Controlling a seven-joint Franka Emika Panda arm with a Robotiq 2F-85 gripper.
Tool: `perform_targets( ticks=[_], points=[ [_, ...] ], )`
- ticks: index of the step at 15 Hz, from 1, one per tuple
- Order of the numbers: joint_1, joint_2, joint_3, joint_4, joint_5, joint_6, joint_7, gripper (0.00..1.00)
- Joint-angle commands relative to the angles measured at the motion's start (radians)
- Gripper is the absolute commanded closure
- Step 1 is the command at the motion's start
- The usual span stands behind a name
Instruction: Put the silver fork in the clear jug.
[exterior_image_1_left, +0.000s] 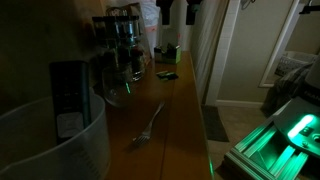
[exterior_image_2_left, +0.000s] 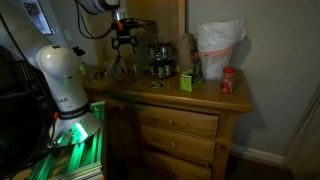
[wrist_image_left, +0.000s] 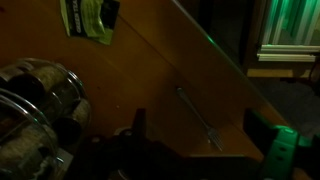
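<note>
My open gripper should now go down until its fingers are on both sides of the fork's handle and then close, because the silver fork (exterior_image_1_left: 148, 126) lies clear of the glass jars and jug.
The silver fork (exterior_image_1_left: 148, 125) lies flat on the wooden dresser top (exterior_image_1_left: 180, 100), apart from everything else. In the wrist view the fork (wrist_image_left: 190, 105) lies diagonally between my two fingers, far below them. The clear jug (exterior_image_1_left: 60, 150) stands at the near end of the dresser, with a dark flat object leaning at its rim. My gripper (exterior_image_1_left: 178, 12) hangs high above the far part of the dresser, open and empty. It also shows in an exterior view (exterior_image_2_left: 123, 40) and in the wrist view (wrist_image_left: 200, 124). The scene is very dark.
Glass jars (exterior_image_1_left: 125, 45) stand near the wall and show in the wrist view (wrist_image_left: 40, 100). A green box (exterior_image_1_left: 168, 53) sits at the far end beside a white bag-lined container (exterior_image_2_left: 218, 50) and a red jar (exterior_image_2_left: 228, 82). The dresser's front edge drops to the floor.
</note>
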Motion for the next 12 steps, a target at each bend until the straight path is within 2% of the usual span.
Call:
perform_targets(
  ticks=[1, 2, 5, 7, 12],
  points=[
    [0.032, 0.079, -0.031, 0.029, 0.109, -0.047, -0.173, 0.00],
    [0.000, 0.038, 0.020, 0.004, 0.071, -0.003, -0.093, 0.00],
    [-0.005, 0.069, 0.010, 0.007, 0.094, -0.021, -0.154, 0.00],
    [0.040, 0.102, -0.006, -0.016, 0.127, 0.025, -0.314, 0.00],
    [0.090, 0.173, 0.008, -0.110, 0.237, 0.179, -0.599, 0.00]
  ],
)
